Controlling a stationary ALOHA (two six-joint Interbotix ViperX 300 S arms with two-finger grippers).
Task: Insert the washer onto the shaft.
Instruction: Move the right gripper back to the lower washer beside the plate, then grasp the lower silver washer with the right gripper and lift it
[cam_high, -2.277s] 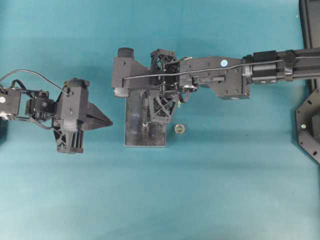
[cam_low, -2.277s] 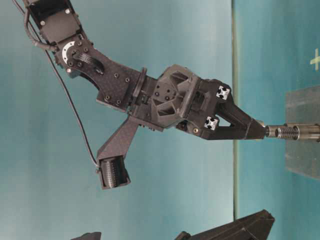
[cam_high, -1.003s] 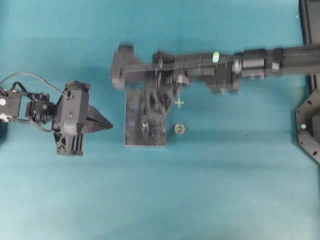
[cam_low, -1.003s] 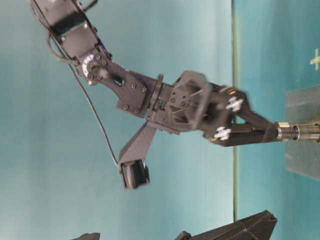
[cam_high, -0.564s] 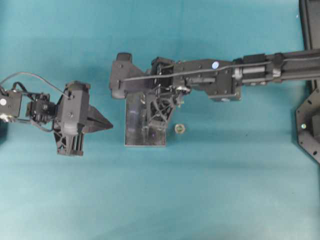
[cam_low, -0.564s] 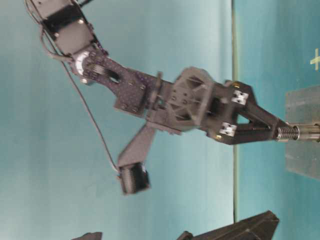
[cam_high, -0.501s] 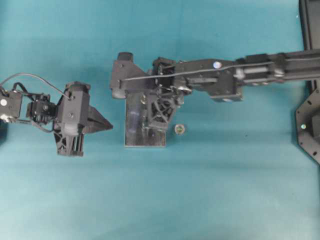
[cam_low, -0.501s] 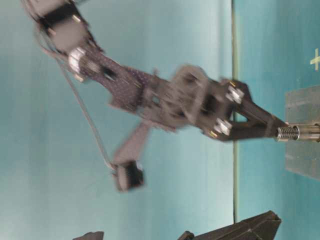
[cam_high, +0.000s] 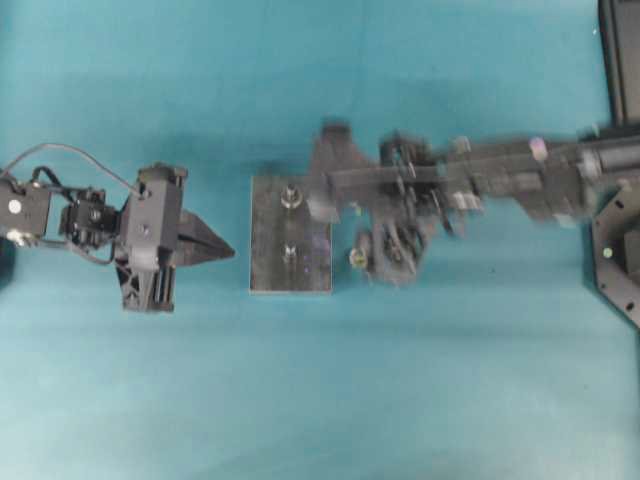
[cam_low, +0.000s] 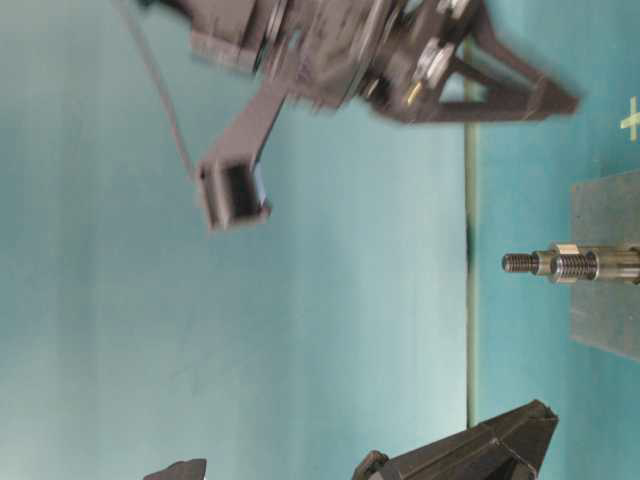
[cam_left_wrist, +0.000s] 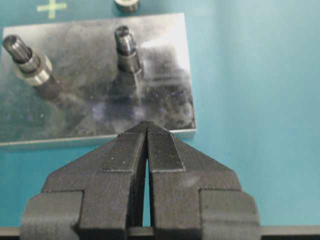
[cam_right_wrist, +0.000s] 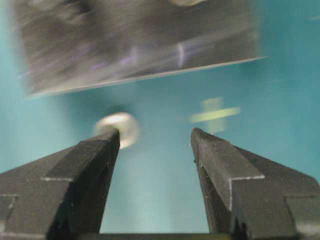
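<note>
Green shows through the washer's middle (cam_high: 358, 258) close to a green cross mark (cam_right_wrist: 215, 115). I will therefore expect another cross hidden under the washer when I lift it.
A grey metal plate (cam_high: 270, 225) carries two upright shafts. The far shaft (cam_high: 293, 195) has a silver washer (cam_left_wrist: 33, 70) seated on it, which also shows in the table-level view (cam_low: 563, 262). The near shaft (cam_left_wrist: 127, 47) is bare. My right gripper (cam_right_wrist: 155, 132) is open and empty, raised above the table to the right of the plate (cam_high: 383, 262) and blurred. My left gripper (cam_left_wrist: 146, 125) is shut and empty at the plate's left edge (cam_high: 225, 248).
A small round metal piece (cam_high: 357, 257) lies on the teal table right of the plate, by my right gripper's left fingertip (cam_right_wrist: 112, 135). A green cross mark (cam_right_wrist: 214, 114) is on the table nearby. Dark equipment (cam_high: 620, 250) stands at the far right.
My right gripper has come off the far shaft, opened and swung right of the plate. The washer stays on the shaft. My left gripper has edged slightly right.
</note>
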